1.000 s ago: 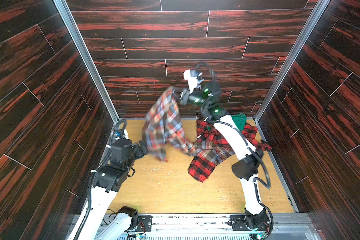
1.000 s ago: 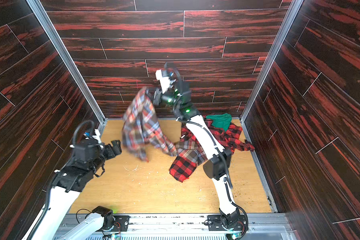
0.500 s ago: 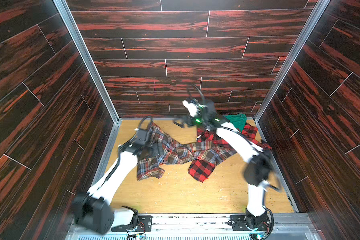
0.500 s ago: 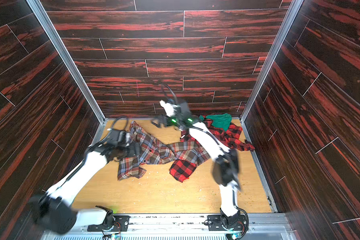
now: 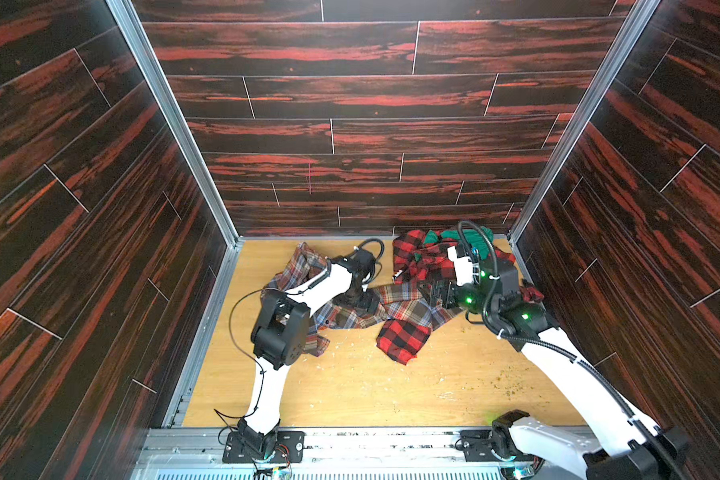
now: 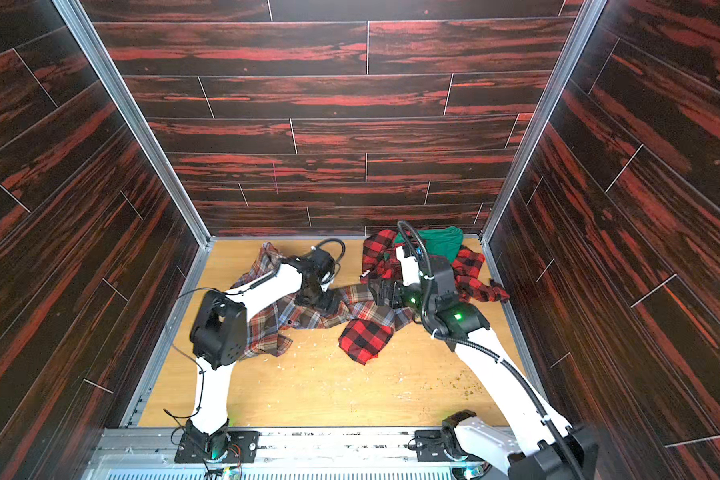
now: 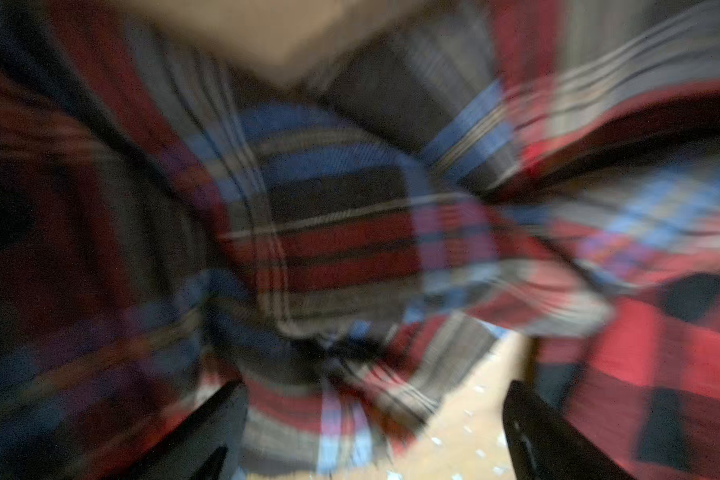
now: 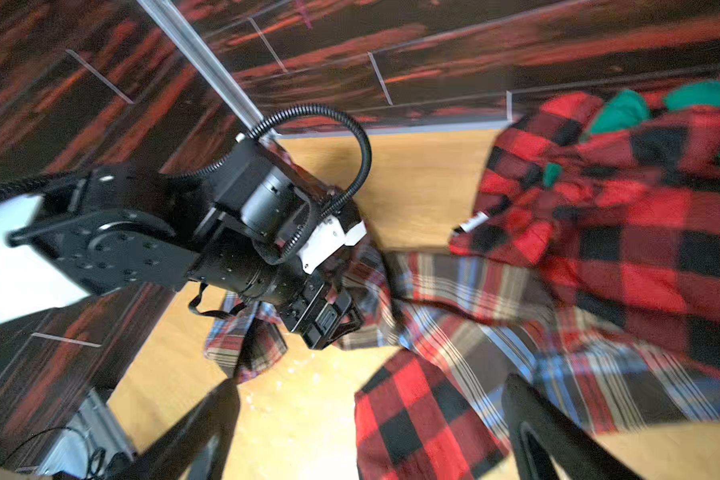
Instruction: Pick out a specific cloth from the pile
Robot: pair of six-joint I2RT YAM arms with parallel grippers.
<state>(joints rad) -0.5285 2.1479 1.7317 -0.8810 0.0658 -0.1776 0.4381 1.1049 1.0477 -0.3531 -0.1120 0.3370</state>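
Observation:
The end of the plaid shirt is lying over the red-check sleeve by the pile, so my left gripper should grab the shirt's middle and lift it clear of the pile.
The cloth, a muted brown, grey and blue plaid shirt, lies spread on the wooden floor from the back left to the middle in both top views. My left gripper is down on its middle, open, and blurred plaid fills the left wrist view between the wide-set fingers. The pile of red-and-black check shirt and green cloth sits back right. My right gripper hangs low at the pile's front edge, open and empty, above a red-check sleeve.
The wooden floor is boxed in by dark red-streaked walls with metal corner posts. The red-check sleeve lies under the plaid cloth's right part. Crumbs dot the floor at front right. The left arm's wrist shows in the right wrist view.
A second ago the right gripper held the plaid cloth high in the air. It has let go and come down low; the cloth now lies on the floor, with the left gripper on it.

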